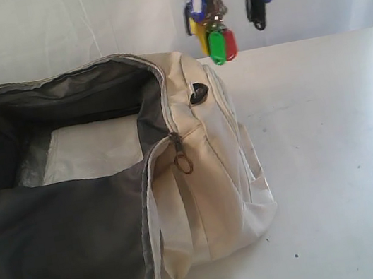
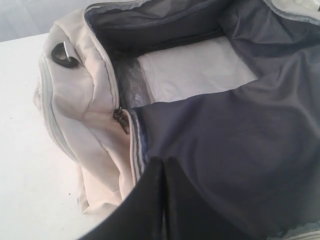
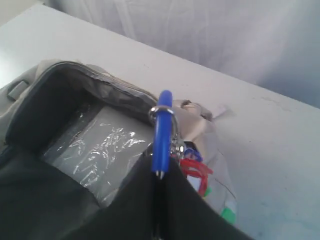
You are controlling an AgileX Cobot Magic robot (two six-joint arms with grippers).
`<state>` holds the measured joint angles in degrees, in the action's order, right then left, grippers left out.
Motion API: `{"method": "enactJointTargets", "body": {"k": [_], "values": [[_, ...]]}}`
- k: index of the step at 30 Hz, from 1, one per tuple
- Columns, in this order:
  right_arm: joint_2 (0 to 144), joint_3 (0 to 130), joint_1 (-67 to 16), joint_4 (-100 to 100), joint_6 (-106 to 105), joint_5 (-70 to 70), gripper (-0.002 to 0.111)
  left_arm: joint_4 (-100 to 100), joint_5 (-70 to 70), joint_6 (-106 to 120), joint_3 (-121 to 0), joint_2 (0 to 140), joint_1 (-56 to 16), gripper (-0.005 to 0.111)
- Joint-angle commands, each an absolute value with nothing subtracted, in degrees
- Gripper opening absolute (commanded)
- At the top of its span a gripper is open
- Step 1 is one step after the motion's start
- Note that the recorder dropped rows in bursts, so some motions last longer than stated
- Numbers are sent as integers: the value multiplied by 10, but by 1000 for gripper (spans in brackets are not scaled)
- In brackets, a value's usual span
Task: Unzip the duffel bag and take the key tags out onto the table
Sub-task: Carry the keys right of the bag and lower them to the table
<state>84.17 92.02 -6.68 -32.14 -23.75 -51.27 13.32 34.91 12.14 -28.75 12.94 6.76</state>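
Observation:
The key tags (image 1: 217,34) are hanging clear of the bag's opening. My right gripper should keep moving them toward the empty white table (image 1: 304,166) until they touch it, and then let go.
The cream duffel bag (image 1: 206,172) lies unzipped on the white table (image 1: 333,158), its dark grey flap folded toward the front. The bunch of key tags (image 1: 215,13) hangs in the air above the bag's right end, clear of the opening. My right gripper (image 3: 160,175) is shut on the bunch's blue loop (image 3: 162,135), with red and green tags (image 3: 192,167) dangling below. In the exterior view that gripper is cut off by the top edge. My left gripper (image 2: 164,162) is shut above the grey flap (image 2: 240,130), with nothing visible between its fingers.
White filling in crinkled clear plastic (image 1: 95,147) lies on the bag's floor. A metal zipper pull (image 1: 182,158) hangs at the end of the opening, with a black D-ring (image 1: 199,93) above it. Bare tabletop stretches to the right of the bag.

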Motion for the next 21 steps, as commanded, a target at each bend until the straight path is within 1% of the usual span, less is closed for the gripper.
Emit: {"method": "enactJointTargets", "body": {"k": [1,5,11,15,21], "values": [[767,816,-23,-324,-254,-473,0,141,345,115,-285,126,65,0],[735,712,-2,-324,-255,-421,0,141,345,115,-285,126,65,0],[752,571,1,-333,-256,-314,0,141,345,115,-285,126,65,0],[788,530,1,-355,-257,-265,0,141,345,115,-285,126,65,0],[870,525,1,-417,-288,-254,0,141,345,115,-285,126,65,0]]}}
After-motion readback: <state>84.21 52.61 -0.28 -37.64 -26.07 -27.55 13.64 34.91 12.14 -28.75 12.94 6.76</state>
